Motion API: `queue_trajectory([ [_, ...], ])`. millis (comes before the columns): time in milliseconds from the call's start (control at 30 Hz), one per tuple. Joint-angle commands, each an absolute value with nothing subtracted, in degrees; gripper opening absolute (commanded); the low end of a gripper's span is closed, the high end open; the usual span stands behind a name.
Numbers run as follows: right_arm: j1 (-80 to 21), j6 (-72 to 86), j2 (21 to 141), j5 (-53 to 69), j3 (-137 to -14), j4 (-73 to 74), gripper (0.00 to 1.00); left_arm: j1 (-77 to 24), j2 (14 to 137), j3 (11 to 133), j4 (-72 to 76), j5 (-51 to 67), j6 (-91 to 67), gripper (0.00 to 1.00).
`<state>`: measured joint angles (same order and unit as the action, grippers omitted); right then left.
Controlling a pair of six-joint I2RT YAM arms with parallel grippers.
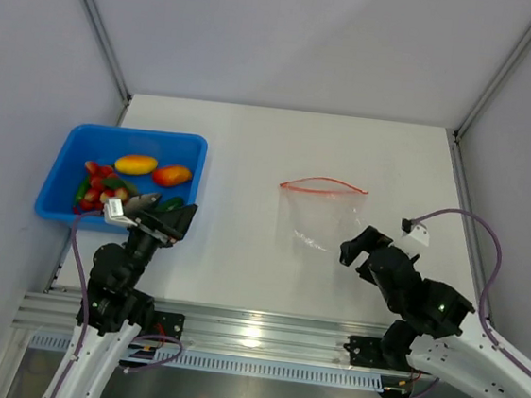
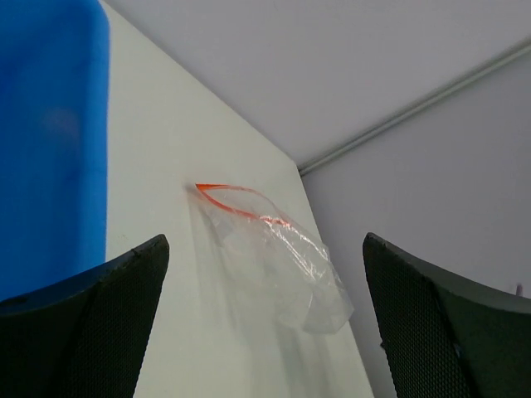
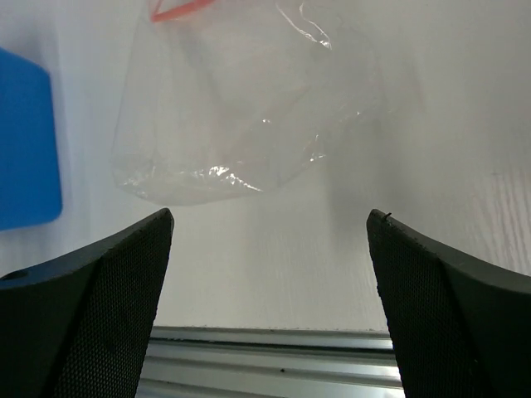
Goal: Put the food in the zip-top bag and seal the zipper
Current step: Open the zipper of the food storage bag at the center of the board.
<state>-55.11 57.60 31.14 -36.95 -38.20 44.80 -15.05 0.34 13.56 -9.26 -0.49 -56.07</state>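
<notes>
I should turn the bag's opening (image 1: 325, 185) toward the tray (image 1: 120, 179) with my right gripper and hold it open before my left gripper picks up food, because the opening is facing the far wall.
The food (image 1: 136, 165) lies in a blue tray (image 1: 71, 155) at the left: two yellow-orange mangoes, small red pieces and green peppers. The clear zip-top bag (image 1: 323, 215) rests on the white table right of centre, its red-orange zipper (image 1: 324, 183) along the far edge with the mouth slightly parted. My left gripper (image 1: 154, 218) hovers at the tray's near right corner, open and empty. Just off the bag's near right corner, my right gripper (image 1: 363, 249) is open too, holding nothing. The bag (image 2: 274, 257) shows beyond the left fingers and also the bag (image 3: 241, 108) ahead of the right ones.
Grey walls enclose the table on three sides. A metal rail (image 1: 252, 331) runs along the near edge by the arm bases. A small white part of my right wrist camera, with a cable (image 1: 418, 232), shows right of the bag. The blue tray (image 3: 25, 149) shows at the left of the right wrist view.
</notes>
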Motion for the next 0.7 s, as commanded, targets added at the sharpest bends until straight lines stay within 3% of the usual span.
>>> queue_trajectory([
  [0,-53.0,54.5,36.9,-39.9,-43.1,46.8,0.99,-15.4,-10.5,16.3,-6.8,8.4,-48.9,0.99],
  [100,-49.1,52.6,41.4,-39.8,-46.5,46.8,0.99,-15.4,-10.4,17.6,-5.5,11.6,-45.5,0.99],
  [333,-27.8,35.0,54.3,-8.3,-56.5,34.9,0.99,-16.5,-7.7,22.2,-6.2,13.6,-35.2,0.99],
  [400,-28.7,32.4,60.8,-1.0,-61.3,33.6,0.99,-16.9,-4.2,23.8,-9.3,12.6,-32.8,0.99],
  [667,-46.2,33.0,78.4,5.7,-71.9,26.5,0.99,-16.9,14.5,35.8,-18.7,17.8,-29.4,0.99],
])
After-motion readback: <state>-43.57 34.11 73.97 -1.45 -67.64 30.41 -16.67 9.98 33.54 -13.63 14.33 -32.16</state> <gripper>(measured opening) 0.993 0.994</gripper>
